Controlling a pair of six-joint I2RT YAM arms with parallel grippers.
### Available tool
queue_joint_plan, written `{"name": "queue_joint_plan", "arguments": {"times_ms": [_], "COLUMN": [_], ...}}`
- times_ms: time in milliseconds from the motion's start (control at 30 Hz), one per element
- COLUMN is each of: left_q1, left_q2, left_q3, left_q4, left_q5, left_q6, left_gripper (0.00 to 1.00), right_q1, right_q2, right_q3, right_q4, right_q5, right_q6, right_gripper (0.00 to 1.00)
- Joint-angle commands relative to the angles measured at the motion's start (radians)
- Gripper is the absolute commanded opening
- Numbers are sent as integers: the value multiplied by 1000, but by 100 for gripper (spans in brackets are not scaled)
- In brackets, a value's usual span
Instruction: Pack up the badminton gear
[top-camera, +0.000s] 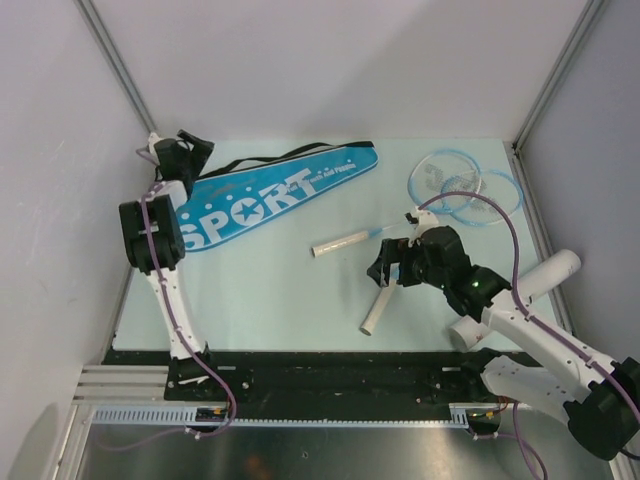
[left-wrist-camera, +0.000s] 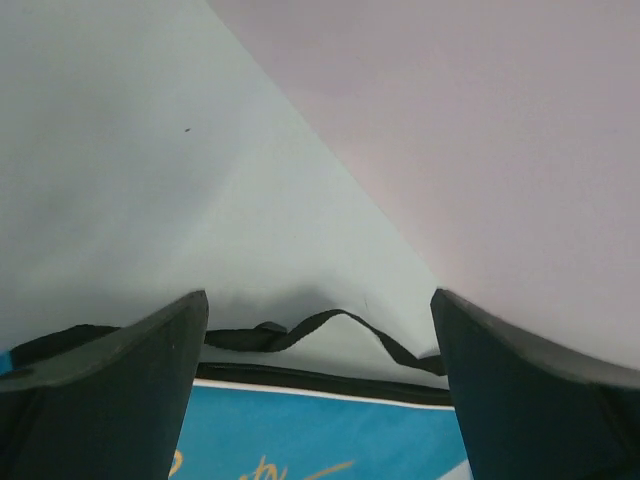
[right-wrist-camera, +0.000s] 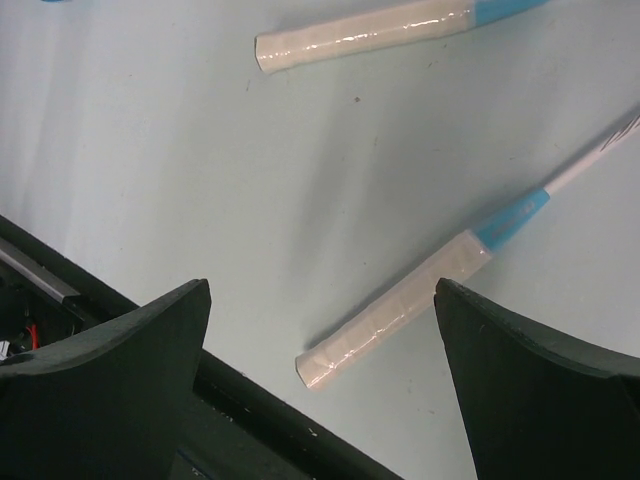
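Observation:
The black strap (top-camera: 262, 159) is back from my left gripper, which is past the blue cover's far edge (top-camera: 222, 171). Next, the gripper moves back to the strap, grabs it and swings the cover around.
The blue racket cover (top-camera: 270, 195) lettered "SPORT" lies flat at the back left, its black strap (top-camera: 300, 153) along the far edge. My left gripper (top-camera: 195, 152) is open and empty above the cover's wide end; its wrist view shows the cover (left-wrist-camera: 320, 440) and strap (left-wrist-camera: 330, 325) between the fingers. Two light-blue rackets have their heads (top-camera: 465, 185) overlapping at the back right. My right gripper (top-camera: 388, 265) is open, hovering over the near white handle (right-wrist-camera: 400, 310). The other handle (right-wrist-camera: 360, 35) lies farther back. The white tube (top-camera: 550, 272) lies at the right. No shuttlecock shows clearly.
A black rail (top-camera: 320, 365) runs along the table's near edge, close to the near handle's end (right-wrist-camera: 310, 365). White walls enclose the table on the left, back and right. My right arm crosses over the tube's near end.

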Motion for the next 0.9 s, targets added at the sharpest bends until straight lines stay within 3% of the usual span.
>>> {"name": "queue_joint_plan", "arguments": {"times_ms": [0,167,300,500,867], "left_q1": [55,72,73,72,71], "left_q2": [70,149,222,105,-193], "left_q3": [76,217,395,181,-312], "left_q4": [60,-23,-223,-302,-297], "left_q5": [-8,-20,4,45,212], "left_q6": [-211,-223,-161,-178,-112], "left_gripper": [95,92,91,88,93], "right_q1": [-5,-14,-16,-21,-45], "right_q2": [14,23,34,74,333], "right_q3": [14,14,13,14,50], "right_q4": [23,47,61,136,443], "right_q5": [-8,-37,-45,-106,-298], "right_q6": [27,52,71,99,240], "right_gripper": [99,99,99,99,98]}}
